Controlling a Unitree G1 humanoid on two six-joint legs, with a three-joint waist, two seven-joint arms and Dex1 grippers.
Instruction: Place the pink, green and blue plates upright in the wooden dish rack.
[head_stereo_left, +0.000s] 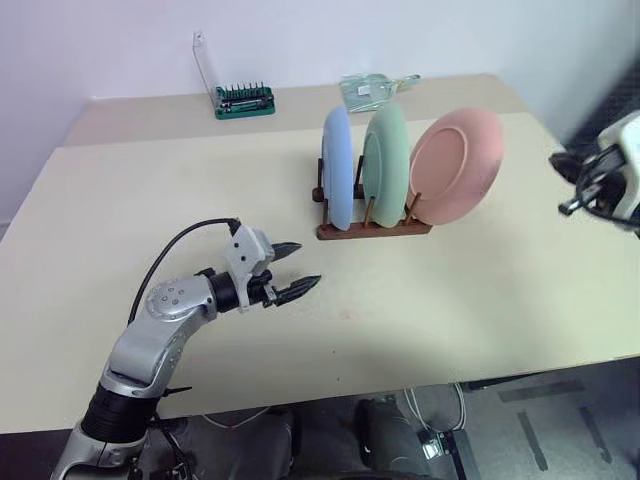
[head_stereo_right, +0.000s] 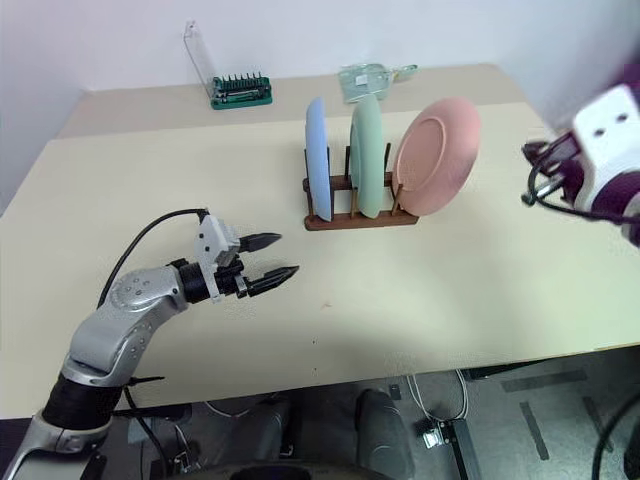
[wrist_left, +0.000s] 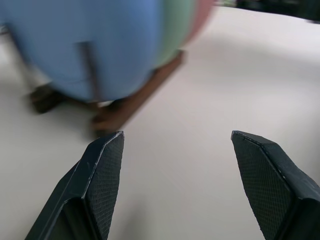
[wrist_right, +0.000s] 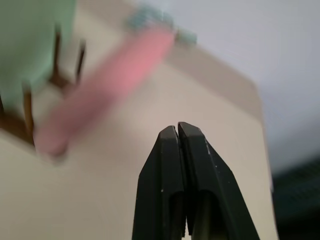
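The pink plate (head_stereo_left: 453, 168) is leaning out over the end of the wooden dish rack, so next my right gripper goes back and pushes the plate's outer side (head_stereo_left: 492, 160) upright.
The wooden dish rack (head_stereo_left: 372, 229) stands on the table's middle and holds all three plates on edge. The blue plate (head_stereo_left: 338, 165) is at its left end, the green plate (head_stereo_left: 385, 160) in the middle, and the pink plate (head_stereo_left: 457, 164) leans at the right end. My left gripper (head_stereo_left: 297, 268) hovers open and empty to the left of and nearer than the rack, its fingers (wrist_left: 102, 170) pointing toward the blue plate (wrist_left: 90, 45). My right gripper (head_stereo_right: 532, 172) is off to the right of the pink plate, apart from it, with its fingers (wrist_right: 180, 165) shut on nothing.
A green tool case (head_stereo_left: 244, 98) with a raised clear lid sits at the back of the table. A clear plastic dustpan (head_stereo_left: 372, 88) lies behind the rack. The table's right edge (head_stereo_left: 590, 205) runs under my right arm.
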